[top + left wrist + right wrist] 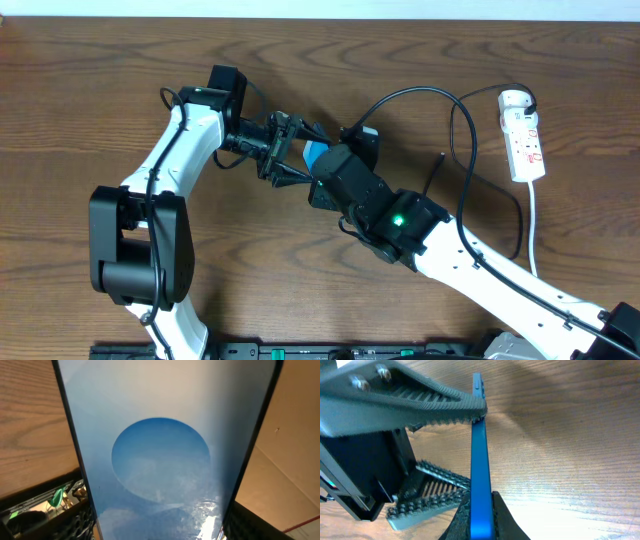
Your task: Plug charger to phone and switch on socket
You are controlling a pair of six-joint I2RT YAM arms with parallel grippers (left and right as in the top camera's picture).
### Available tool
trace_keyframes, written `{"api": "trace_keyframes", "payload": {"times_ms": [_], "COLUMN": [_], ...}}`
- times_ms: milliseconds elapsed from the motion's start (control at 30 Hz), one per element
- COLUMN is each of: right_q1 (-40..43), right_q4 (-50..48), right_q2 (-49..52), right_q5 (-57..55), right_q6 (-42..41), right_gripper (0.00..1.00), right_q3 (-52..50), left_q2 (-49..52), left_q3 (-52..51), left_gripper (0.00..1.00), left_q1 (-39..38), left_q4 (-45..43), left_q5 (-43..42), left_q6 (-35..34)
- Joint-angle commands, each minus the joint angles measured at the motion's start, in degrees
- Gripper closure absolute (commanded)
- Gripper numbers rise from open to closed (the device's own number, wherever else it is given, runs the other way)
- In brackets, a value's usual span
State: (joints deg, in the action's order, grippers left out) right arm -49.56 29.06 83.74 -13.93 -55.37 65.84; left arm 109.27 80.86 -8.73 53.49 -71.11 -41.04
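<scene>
Next, I move my left gripper back, turn it and pinch the phone's loose end [477,381] front and back, because it faces the phone's screen with its fingers across the phone's side edges [479,440].
The phone [314,153] with its lit blue screen is held off the table between both grippers. My left gripper [288,150] is shut on it; the screen [160,455] fills the left wrist view, with my jaws [160,527] dark on either side. My right gripper [325,183] is shut on its flat faces; the right wrist view shows the phone edge-on [480,455] between my jaws [481,517], with the left gripper's ribbed fingers [440,402] across it. The charger's black cable [420,91] arcs from the adapter [524,99] in the white socket strip [526,140] toward the grippers. Its plug end is hidden.
The socket strip lies at the right rear, its white cord [533,225] running toward the front edge. Loops of black cable [470,170] lie on the wooden table [80,100] between the strip and my right arm.
</scene>
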Motion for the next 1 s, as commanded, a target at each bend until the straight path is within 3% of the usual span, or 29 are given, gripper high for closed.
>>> {"api": "trace_keyframes", "payload": {"times_ms": [0, 167, 400, 467, 500, 533, 633, 733, 867, 967], "right_q1": [1.31, 5.51, 14.49, 17.77, 18.49, 19.69, 21.2, 22.16, 24.72, 27.74], "right_q4": [0.42, 2.99, 1.95, -2.89, -4.92, -10.23, -21.68, -31.91, -44.17, -45.64], "right_q2": [0.09, -2.16, -4.94, -4.9, -4.9, -4.9, -4.9, -4.9, -4.9, -4.9], "right_q5": [-0.72, 1.46, 15.98, 22.47, 24.68, 29.77, 38.77, 45.33, 54.42, 60.96], "right_q6": [-0.72, -0.66, 5.51, 9.42, 10.34, 11.21, 11.3, 9.99, 4.85, 4.83], "right_gripper": [0.99, 0.99, 0.99, 0.99, 0.99, 0.99, 0.99, 0.99, 0.99, 0.99], "right_q3": [0.96, 0.96, 0.92, -0.04, -0.55, -2.32, -7.08, -12.13, -20.09, -22.97], "left_q2": [-1.05, -1.95, -15.15, -26.23, -28.92, -34.6, -44.89, -52.87, -64.19, -69.99], "left_q3": [-0.11, 1.01, 1.88, 1.88, 1.88, 1.62, -1.22, -6.01, -18.51, -30.29], "left_gripper": [0.0, 0.01, 0.02, 0.02, 0.02, 0.02, 0.02, 0.02, 0.02, 0.02], "left_q1": [0.22, 4.37, 12.07, 12.9, 12.85, 12.09, 10.64, 10.43, 10.4, 10.4], "left_q4": [-0.79, -6.54, -3.19, 4.68, 7.06, 11.54, 15.5, 15.63, 8.96, -0.74], "left_q5": [0.96, 0.85, 2.29, 12.22, 16.28, 25.44, 36.59, 37.79, 40.54, 42.25], "left_q6": [0.66, 2.16, 19.32, 27.39, 28.65, 29.27, 29.2, 28.46, 19.12, 10.71]}}
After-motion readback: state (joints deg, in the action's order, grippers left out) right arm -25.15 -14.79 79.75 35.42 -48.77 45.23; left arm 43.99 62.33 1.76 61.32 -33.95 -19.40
